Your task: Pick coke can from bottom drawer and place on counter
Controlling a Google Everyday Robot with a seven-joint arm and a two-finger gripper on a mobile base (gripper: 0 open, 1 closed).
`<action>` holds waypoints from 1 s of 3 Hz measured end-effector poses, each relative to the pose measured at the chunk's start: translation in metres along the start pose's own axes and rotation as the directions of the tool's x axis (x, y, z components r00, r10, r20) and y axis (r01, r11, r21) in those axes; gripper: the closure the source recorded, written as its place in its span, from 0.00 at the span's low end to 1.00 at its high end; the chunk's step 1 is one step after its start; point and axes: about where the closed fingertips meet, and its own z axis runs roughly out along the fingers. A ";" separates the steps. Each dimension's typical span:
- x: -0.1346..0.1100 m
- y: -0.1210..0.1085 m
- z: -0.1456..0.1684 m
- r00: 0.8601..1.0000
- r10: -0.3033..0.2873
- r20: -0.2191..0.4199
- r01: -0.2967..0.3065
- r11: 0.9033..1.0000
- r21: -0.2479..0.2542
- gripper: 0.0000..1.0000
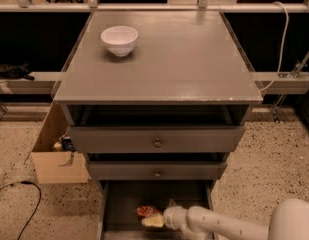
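Note:
The coke can's near side [147, 215] is touching the end of my gripper's finger. I should lift clear above the can and come down around it before I close my gripper.
The bottom drawer [121, 206] is pulled open below the two upper drawers. The coke can [145, 211], red, lies on its dark floor near the middle. My gripper [153, 220] reaches into the drawer from the lower right on a white arm, and its pale fingertip lies right against the can's near side. The counter [164, 59] is the wide grey top above.
A white bowl [119, 39] stands at the counter's back left. A cardboard box [54, 156] sits on the speckled floor left of the cabinet, with a black cable [19, 194] beside it. A white cable hangs at the right.

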 end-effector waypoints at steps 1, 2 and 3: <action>0.029 0.002 0.016 1.000 -0.008 0.013 0.007 0.996 0.085 0.00; 0.062 0.013 0.035 1.000 -0.023 0.003 0.023 0.992 0.123 0.00; 0.063 0.014 0.035 1.000 -0.025 0.001 0.025 0.992 0.124 0.00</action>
